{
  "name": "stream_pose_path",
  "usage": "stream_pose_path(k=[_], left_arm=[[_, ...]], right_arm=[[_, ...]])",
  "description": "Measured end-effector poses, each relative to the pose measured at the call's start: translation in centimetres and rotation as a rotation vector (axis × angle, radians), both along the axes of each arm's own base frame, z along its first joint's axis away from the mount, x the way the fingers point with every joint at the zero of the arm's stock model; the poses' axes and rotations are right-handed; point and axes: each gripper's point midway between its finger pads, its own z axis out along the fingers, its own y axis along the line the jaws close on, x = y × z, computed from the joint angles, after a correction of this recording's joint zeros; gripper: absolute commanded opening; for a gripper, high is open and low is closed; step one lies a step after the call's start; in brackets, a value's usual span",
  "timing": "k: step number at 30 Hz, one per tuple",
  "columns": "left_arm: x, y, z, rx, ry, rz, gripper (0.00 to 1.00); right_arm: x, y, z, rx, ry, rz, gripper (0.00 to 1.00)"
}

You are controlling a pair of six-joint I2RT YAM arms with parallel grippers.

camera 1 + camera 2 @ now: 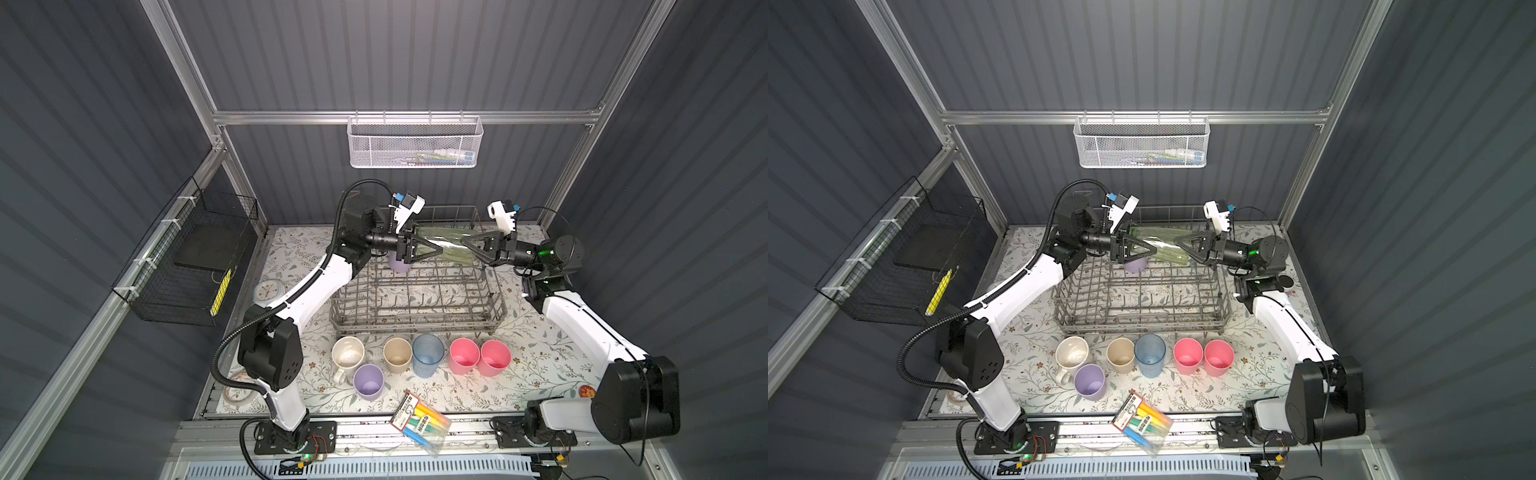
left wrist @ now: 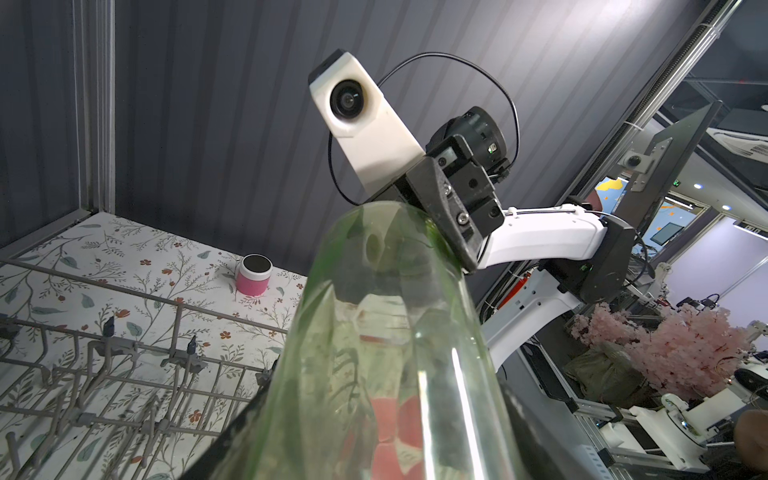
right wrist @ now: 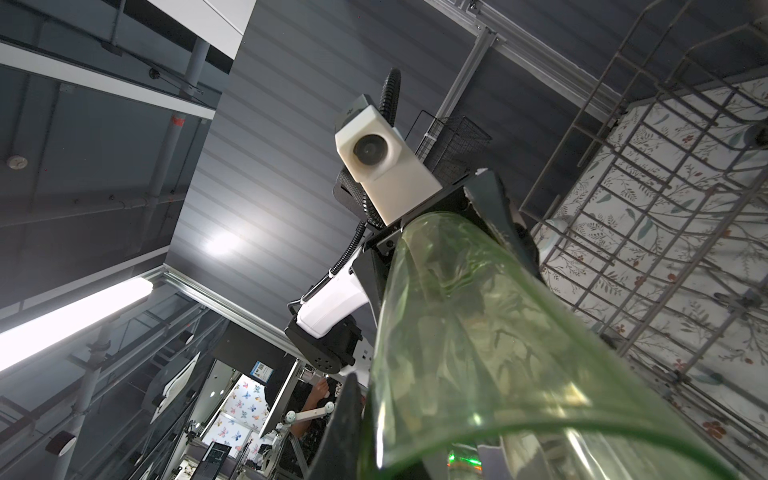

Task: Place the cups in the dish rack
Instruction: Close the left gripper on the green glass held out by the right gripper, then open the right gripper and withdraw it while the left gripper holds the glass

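Next, my right gripper opens and moves back before my left gripper lowers the green tumbler opening down next to the lilac cup (image 1: 432, 270), because my right gripper's finger is inside the green tumbler's opening (image 1: 467, 249).
A translucent green tumbler (image 1: 449, 248) (image 1: 1165, 249) hangs on its side above the grey wire dish rack (image 1: 415, 321) (image 1: 1142, 325), held from both ends. My left gripper (image 1: 436, 248) is shut across its base end. My right gripper (image 1: 464, 242) is shut on the wall at its mouth, one finger inside. The tumbler (image 2: 386, 332) (image 3: 478, 332) fills both wrist views. A lilac cup (image 1: 399, 264) stands near the middle of the rack's back part. In front of the rack stand a cream mug (image 1: 348, 353), a lilac cup (image 1: 368, 381), a beige cup (image 1: 397, 353), a blue cup (image 1: 428, 354) and two pink cups (image 1: 464, 355) (image 1: 494, 356).
A clear pack of markers (image 1: 422, 422) lies at the table's front edge. A white mesh basket (image 1: 415, 141) hangs on the back wall and a black wire basket (image 1: 187, 257) on the left wall. A small pink jar (image 2: 253, 280) stands to the right of the rack.
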Motion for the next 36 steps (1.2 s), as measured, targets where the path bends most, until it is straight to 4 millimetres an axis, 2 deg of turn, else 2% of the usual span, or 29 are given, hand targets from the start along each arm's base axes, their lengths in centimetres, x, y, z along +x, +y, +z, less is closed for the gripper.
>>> stream_pose_path(k=[2, 6, 12, 20, 28, 31, 36], left_arm=[[0.0, 0.0, -0.1, -0.001, 0.007, 0.001, 0.0], [0.1, 0.0, -0.2, -0.002, 0.014, 0.002, 0.0], [0.2, 0.2, 0.0, -0.01, 0.007, 0.004, 0.0], [0.8, 0.6, -0.1, -0.016, 0.011, 0.021, 0.0], [1.2, 0.9, -0.2, -0.021, 0.02, 0.034, 0.0], [1.3, 1.0, -0.2, -0.022, 0.02, 0.042, 0.0], [1.9, 0.9, -0.6, -0.005, 0.025, 0.076, 0.0]], right_arm=[[0.2, 0.0, -0.2, 0.0, 0.007, 0.003, 0.0], [0.4, 0.1, -0.4, 0.0, 0.012, 0.012, 0.11], [0.4, 0.0, -0.7, -0.015, 0.026, 0.04, 0.18], [1.3, -1.5, -1.2, -0.029, 0.056, 0.01, 0.3], [2.0, -2.4, -1.7, -0.039, 0.083, -0.021, 0.35], [2.2, -3.5, -1.3, -0.04, 0.076, -0.056, 0.34], [2.3, -6.7, -0.2, -0.044, 0.046, -0.171, 0.34]])
